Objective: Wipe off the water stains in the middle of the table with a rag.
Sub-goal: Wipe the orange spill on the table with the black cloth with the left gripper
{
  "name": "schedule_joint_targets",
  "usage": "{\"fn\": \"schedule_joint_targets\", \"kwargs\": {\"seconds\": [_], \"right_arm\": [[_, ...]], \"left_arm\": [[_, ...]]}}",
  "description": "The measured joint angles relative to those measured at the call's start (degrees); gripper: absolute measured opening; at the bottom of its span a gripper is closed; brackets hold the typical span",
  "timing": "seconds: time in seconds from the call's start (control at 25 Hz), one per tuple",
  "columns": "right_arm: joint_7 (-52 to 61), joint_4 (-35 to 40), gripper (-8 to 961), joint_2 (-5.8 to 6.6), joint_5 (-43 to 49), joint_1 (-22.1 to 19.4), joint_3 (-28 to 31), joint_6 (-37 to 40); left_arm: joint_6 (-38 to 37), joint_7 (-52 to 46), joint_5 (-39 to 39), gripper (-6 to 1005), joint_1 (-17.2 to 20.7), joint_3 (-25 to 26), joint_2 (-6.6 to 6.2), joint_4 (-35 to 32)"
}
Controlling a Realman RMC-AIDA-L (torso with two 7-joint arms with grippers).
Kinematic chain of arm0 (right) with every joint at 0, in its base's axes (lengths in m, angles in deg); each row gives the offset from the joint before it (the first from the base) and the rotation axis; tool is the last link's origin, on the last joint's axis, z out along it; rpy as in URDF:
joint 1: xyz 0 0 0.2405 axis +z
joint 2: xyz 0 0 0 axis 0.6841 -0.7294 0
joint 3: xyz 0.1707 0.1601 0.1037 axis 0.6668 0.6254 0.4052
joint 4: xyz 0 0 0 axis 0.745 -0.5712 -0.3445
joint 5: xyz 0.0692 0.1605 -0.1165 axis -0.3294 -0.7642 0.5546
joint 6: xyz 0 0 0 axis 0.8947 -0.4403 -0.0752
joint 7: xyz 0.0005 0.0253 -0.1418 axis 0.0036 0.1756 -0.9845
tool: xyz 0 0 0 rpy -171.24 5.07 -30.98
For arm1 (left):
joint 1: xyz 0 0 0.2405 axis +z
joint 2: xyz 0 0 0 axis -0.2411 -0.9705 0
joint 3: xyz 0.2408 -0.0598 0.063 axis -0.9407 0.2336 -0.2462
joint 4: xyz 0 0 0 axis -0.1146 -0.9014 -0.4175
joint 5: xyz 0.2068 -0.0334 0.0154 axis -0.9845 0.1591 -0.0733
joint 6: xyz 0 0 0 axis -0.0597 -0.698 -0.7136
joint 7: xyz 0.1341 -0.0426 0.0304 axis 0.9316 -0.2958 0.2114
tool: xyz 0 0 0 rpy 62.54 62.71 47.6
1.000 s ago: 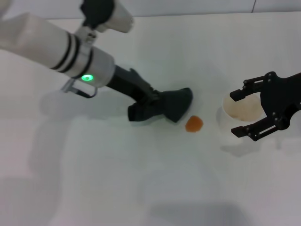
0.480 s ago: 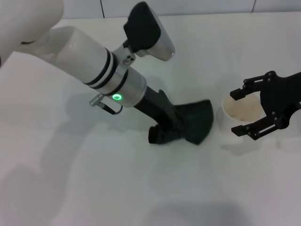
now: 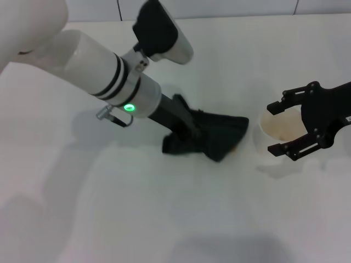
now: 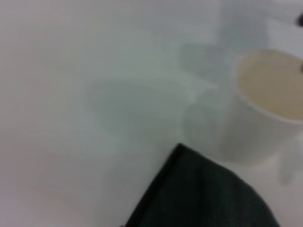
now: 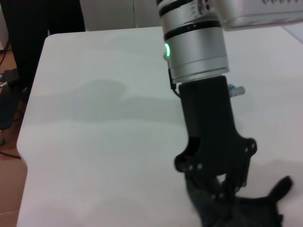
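Observation:
My left gripper has the rag, and an orange water stain shows past the rag's edge (image 3: 241, 133) near the paper cup. Next, my left gripper wipes the rag back over the stain (image 3: 234, 149), away from the cup.
My left gripper (image 3: 189, 137) is shut on the rag (image 3: 222, 138), a dark green-black cloth pressed flat on the white table (image 3: 164, 219) near its middle. The orange blot is mostly hidden under the cloth. In the left wrist view a corner of the rag (image 4: 203, 198) lies close to the white paper cup (image 4: 270, 94). The right wrist view shows the left gripper (image 5: 215, 189) from the front, clamped on the rag (image 5: 246, 213). My right gripper (image 3: 275, 129) is open, with one finger on each side of the cup (image 3: 279, 127) at the right.
The paper cup stands just right of the rag, with a narrow gap between them. The left arm's thick white forearm (image 3: 93, 60) slants across the upper left. White tabletop stretches in front and to the far side.
The left arm swept the rag rightward over the orange blot, which showed one second ago and is now mostly covered. In the last half second the rag spread flatter. The right gripper held still.

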Motion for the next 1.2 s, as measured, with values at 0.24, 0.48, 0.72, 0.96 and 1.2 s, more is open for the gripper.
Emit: {"fn": "schedule_joint_targets", "kwargs": {"seconds": [0.24,0.48,0.72,0.96,1.2], "right_arm": [[0.14,0.0,869,0.02,0.0,-0.01,-0.2,-0.01],[0.31,0.0,869,0.03,0.0,-0.07,-0.71,-0.02],[0.39,-0.05,870,0.03,0.0,-0.04,-0.84,-0.01],[0.56,-0.08,870,0.02,0.0,-0.06,-1.43,-0.01],[0.6,-0.08,869,-0.06,-0.04,-0.04,-2.52,-0.12]], "left_arm": [[2.52,-2.5,-5.26,68,0.62,4.83,-0.02,-0.27],[0.88,-1.26,-5.3,68,0.75,4.97,0.18,-1.04],[-1.76,0.29,1.43,68,0.52,-3.56,0.42,-2.65],[-1.95,0.95,3.19,68,0.6,-7.15,0.53,-3.99],[3.04,-3.7,2.09,68,-0.03,-5.09,0.14,-3.27]]}}
